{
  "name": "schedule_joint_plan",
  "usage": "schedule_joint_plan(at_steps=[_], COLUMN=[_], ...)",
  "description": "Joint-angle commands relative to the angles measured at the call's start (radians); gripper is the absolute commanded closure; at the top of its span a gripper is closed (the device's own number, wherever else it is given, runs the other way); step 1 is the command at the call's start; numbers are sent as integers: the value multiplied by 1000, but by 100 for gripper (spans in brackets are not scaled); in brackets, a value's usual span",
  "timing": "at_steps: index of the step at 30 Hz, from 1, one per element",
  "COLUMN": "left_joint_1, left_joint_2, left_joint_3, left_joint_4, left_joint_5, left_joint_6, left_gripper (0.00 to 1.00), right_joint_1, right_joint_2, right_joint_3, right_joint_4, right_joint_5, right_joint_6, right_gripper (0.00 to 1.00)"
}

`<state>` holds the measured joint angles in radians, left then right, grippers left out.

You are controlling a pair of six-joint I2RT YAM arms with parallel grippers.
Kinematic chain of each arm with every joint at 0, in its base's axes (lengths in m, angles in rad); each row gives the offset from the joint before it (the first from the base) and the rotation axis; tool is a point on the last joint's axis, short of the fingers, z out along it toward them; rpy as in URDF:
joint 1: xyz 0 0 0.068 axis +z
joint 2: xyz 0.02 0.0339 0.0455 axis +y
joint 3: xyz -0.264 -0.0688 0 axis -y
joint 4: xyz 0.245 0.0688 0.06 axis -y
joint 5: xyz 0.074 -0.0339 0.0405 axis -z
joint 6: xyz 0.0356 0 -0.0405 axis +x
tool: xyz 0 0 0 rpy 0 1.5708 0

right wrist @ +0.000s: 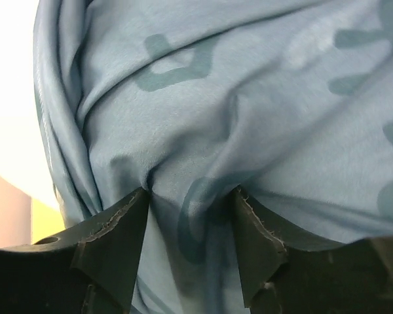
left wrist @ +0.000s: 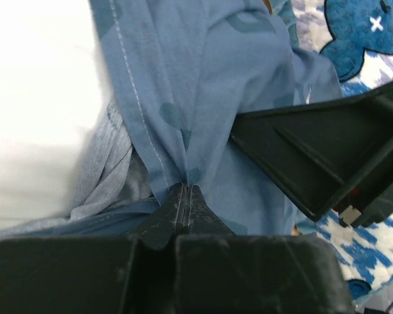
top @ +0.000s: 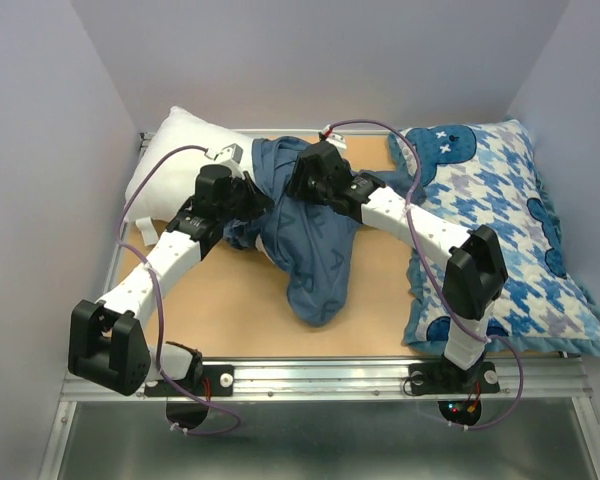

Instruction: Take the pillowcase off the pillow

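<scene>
The robot's left gripper is closed on the pillowcase's hem [left wrist: 154, 149], so it should take hold of the white pillow [top: 183, 150] and keep it in place while the right gripper pulls the pillowcase away.
The slate-blue pillowcase [top: 315, 260] lies bunched on the table's middle, its upper end still at the white pillow [top: 185, 160] at the back left. My left gripper [top: 248, 198] is shut on a hemmed fold of the pillowcase [left wrist: 203, 98], its fingertips [left wrist: 181, 196] pressed together, with the white pillow [left wrist: 39, 111] just to its left. My right gripper [top: 305, 180] sits on the case's upper part. Its fingers [right wrist: 121, 229] stand part-way apart, pinching a thick fold of the pillowcase [right wrist: 203, 131] between them. The right gripper's black finger [left wrist: 314, 150] shows close by in the left wrist view.
A blue-and-white houndstooth pillow [top: 500, 220] with cartoon heads fills the table's right side and also shows in the left wrist view [left wrist: 360, 39]. Grey walls close in on the left, back and right. A metal rail [top: 320, 375] runs along the near edge by the arm bases.
</scene>
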<state>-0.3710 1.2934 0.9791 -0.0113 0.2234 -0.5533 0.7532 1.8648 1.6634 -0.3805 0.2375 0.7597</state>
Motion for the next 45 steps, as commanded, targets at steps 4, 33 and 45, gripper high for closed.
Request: schedule_joint_plan(at_steps=[4, 33, 45], left_joint_1=[-63, -124, -123], left_joint_2=[-10, -273, -312], left_joint_3=[-2, 102, -5], left_joint_4=[25, -270, -547], left_joint_5=[185, -412, -822], left_joint_6=[30, -91, -413], left_gripper=[100, 46, 8], right_joint_1=[20, 60, 8], right_joint_2=[-65, -95, -101], right_joint_3=[35, -48, -93], right_joint_4=[100, 22, 20], right_joint_5=[-32, 212, 183], right_joint_6=[9, -143, -120], right_gripper=[25, 99, 99])
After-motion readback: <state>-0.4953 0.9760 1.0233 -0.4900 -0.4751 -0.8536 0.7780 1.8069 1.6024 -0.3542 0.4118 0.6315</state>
